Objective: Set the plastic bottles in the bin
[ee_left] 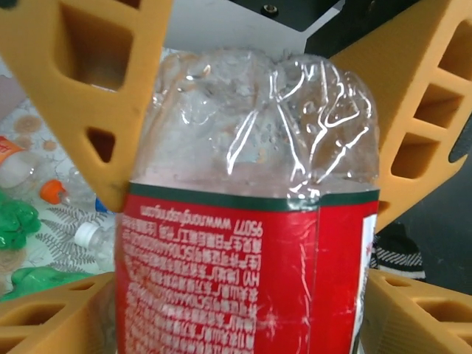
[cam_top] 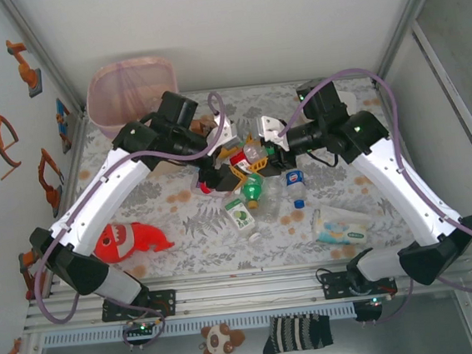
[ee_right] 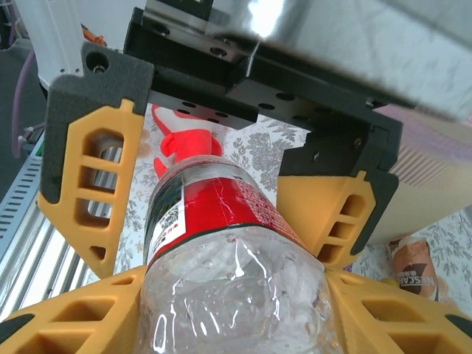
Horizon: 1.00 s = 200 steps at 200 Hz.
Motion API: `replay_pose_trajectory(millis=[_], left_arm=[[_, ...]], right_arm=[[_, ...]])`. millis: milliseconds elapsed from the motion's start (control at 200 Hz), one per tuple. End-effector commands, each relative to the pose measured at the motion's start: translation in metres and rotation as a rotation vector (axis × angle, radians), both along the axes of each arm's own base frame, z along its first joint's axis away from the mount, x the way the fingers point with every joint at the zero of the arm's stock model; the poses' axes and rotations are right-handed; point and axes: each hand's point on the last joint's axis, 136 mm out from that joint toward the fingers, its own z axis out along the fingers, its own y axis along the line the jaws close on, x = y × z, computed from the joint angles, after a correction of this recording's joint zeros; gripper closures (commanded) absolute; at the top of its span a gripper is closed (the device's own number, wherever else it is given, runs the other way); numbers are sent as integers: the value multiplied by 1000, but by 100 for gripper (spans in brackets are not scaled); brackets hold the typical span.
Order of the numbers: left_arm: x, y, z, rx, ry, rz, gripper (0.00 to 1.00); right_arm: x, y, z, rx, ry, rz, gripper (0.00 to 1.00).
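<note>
My right gripper is holding the bottle by its clear end (cam_top: 254, 151), a long way from the bin, so next my left gripper grips the red label (cam_top: 239, 162) and brings the bottle over.
A clear plastic bottle (cam_top: 249, 154) with a red label hangs above the table's middle, between my two grippers. My right gripper (ee_right: 236, 313) is shut on its crumpled clear end (ee_right: 236, 295). My left gripper (ee_left: 240, 310) faces it with open jaws astride the red label (ee_left: 236, 280); in the right wrist view a strip of tablecloth shows between one left finger (ee_right: 88, 184) and the bottle. More bottles lie below the grippers: a green one (cam_top: 251, 190), a blue-labelled one (cam_top: 295, 180) and a green-labelled one (cam_top: 241, 217). The pale pink bin (cam_top: 131, 85) stands at the back left.
A red plush fish (cam_top: 129, 240) lies at the front left, beside the left arm. A flat pale wipes pack (cam_top: 341, 225) lies at the front right. White walls close in the table on the left, back and right.
</note>
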Motion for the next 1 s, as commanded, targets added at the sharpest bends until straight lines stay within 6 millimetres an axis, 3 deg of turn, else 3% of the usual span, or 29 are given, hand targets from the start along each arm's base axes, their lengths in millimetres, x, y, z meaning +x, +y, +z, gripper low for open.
replay_pose_trajectory(millis=[0, 471, 586, 676, 746, 996], left_arm=[[-13, 1, 7, -1, -12, -62, 28], [-17, 6, 4, 25, -33, -78, 49], [-15, 8, 5, 32, -53, -68, 49], [-14, 10, 4, 39, -65, -61, 49], [-11, 12, 3, 48, -76, -50, 49], [9, 18, 10, 21, -105, 44, 49]], right_arm=[[-9, 1, 17, 30, -40, 29, 57], [-11, 1, 15, 25, -35, 31, 56], [-11, 0, 14, 17, -33, 24, 46], [-12, -2, 13, 6, -38, 11, 30], [-13, -5, 11, -3, -41, -4, 23], [-16, -20, 11, -23, -71, -96, 19]])
